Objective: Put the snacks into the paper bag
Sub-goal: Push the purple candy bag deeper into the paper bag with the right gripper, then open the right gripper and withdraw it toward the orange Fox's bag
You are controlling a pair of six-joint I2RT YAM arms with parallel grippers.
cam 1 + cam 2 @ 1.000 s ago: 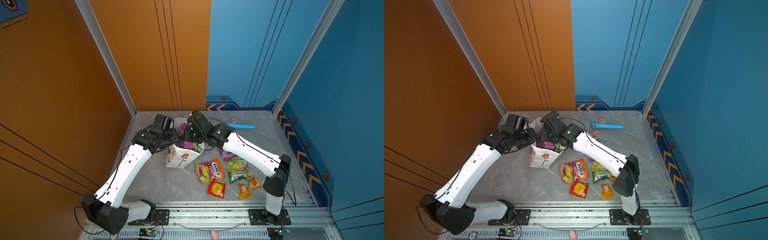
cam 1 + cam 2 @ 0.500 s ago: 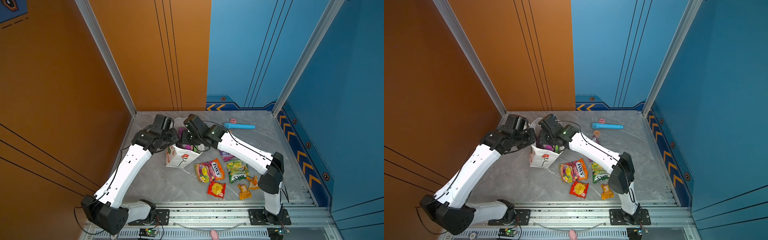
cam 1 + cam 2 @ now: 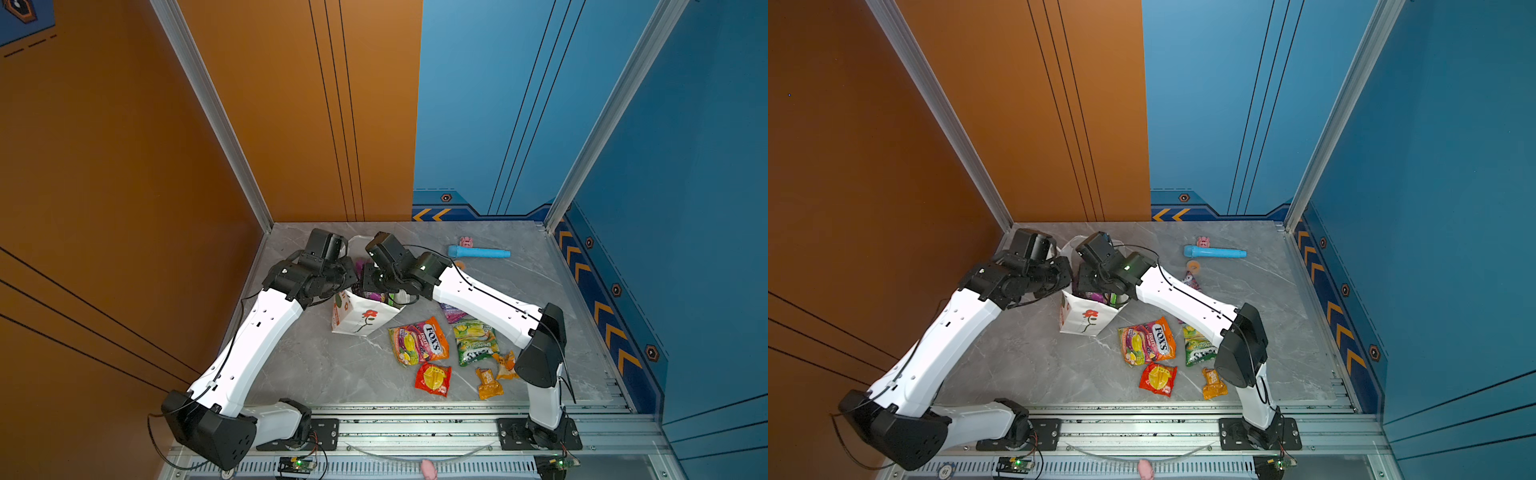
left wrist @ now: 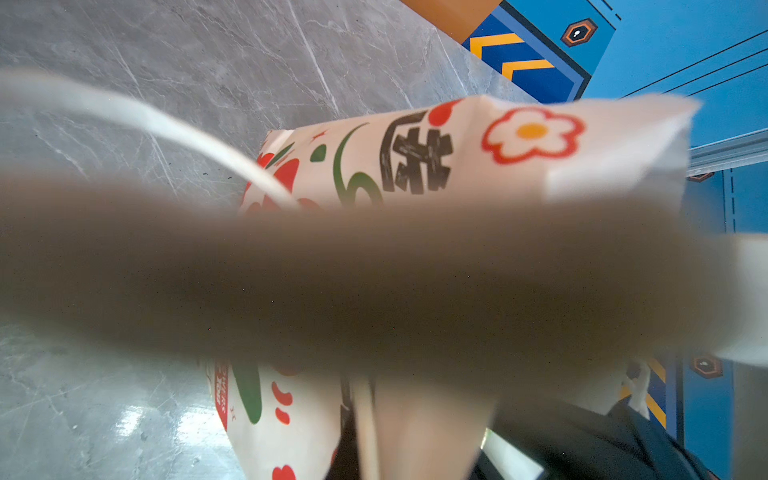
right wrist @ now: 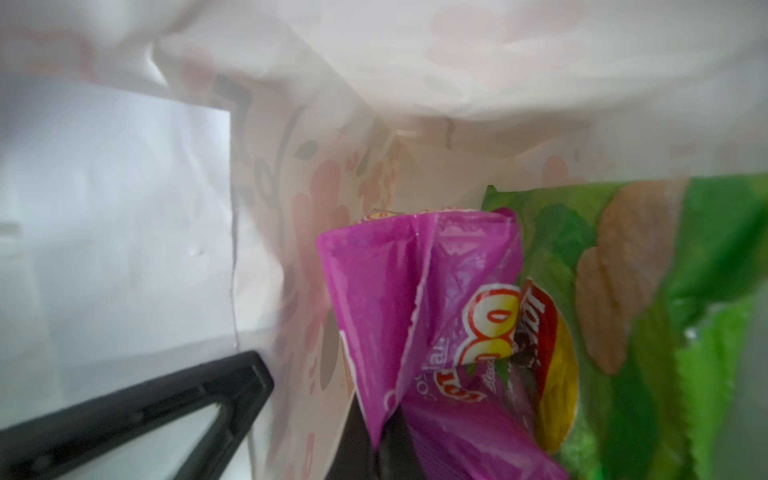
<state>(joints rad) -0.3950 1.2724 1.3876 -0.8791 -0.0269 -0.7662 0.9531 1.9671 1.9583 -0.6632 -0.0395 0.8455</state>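
I should keep lowering my right gripper with the purple packet, which is inside the paper bag's open rim, and let it go beside the green chips bag.
The white paper bag with red flower prints stands upright at the back left. My left gripper is shut on its left rim; its printed side fills the left wrist view. My right gripper reaches into the bag's mouth, shut on a purple packet. A large green chips bag lies inside beside it. On the table lie an orange Fox's bag, a green candy bag, a red wrapper, two orange-yellow wrappers and a purple bag.
A blue cylinder, a small pink toy and a small orange disc lie at the back right. A black finger shows beside the bag wall. Orange and blue walls close the back and sides; a metal rail runs along the front.
My right arm has swung its elbow leftward and brought its gripper with the purple packet further into the bag's mouth. The left arm and the bag have stayed put.
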